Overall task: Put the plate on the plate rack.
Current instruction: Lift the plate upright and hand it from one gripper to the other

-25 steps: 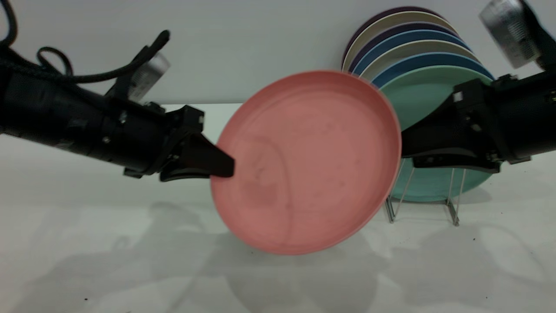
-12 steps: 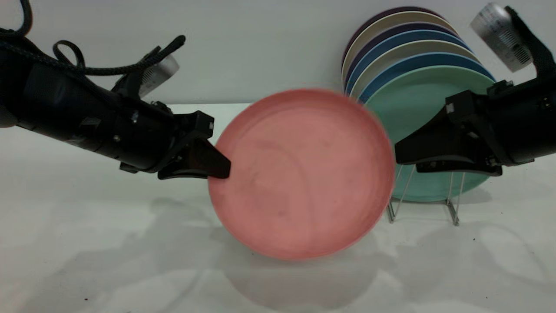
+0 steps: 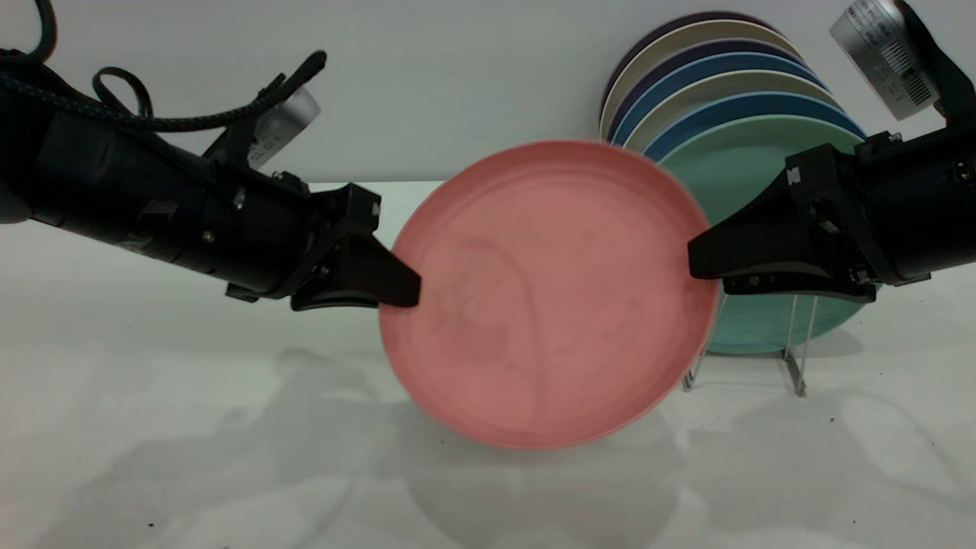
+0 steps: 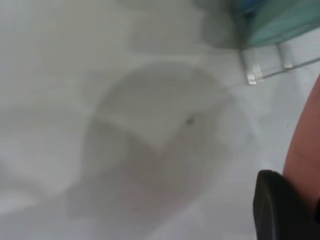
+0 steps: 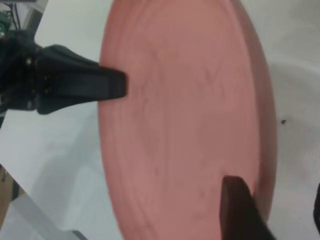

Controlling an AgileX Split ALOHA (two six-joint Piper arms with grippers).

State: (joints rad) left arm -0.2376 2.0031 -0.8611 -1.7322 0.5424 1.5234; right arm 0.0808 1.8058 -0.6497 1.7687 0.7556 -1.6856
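Observation:
The robot's left gripper has hold of the plate's rim far from the rack, so the robot's right gripper needs to grip the opposite rim before the left gripper moves away.
The salmon-pink plate stands nearly upright on edge above the table, face to the exterior camera. My left gripper is shut on its left rim; one left finger lies against the plate. My right gripper straddles the right rim with its jaws apart: one finger lies on the plate's face, the other stands off behind the rim. The wire plate rack stands just right of the plate and behind it. The rack's feet show in the left wrist view.
Several plates stand in the rack, a mint-green plate frontmost, blue and cream ones behind. The white table stretches left and forward. The left gripper also shows in the right wrist view.
The left gripper has carried the plate right. The plate's right rim now sits between the right gripper's fingers, which earlier were beside or behind it.

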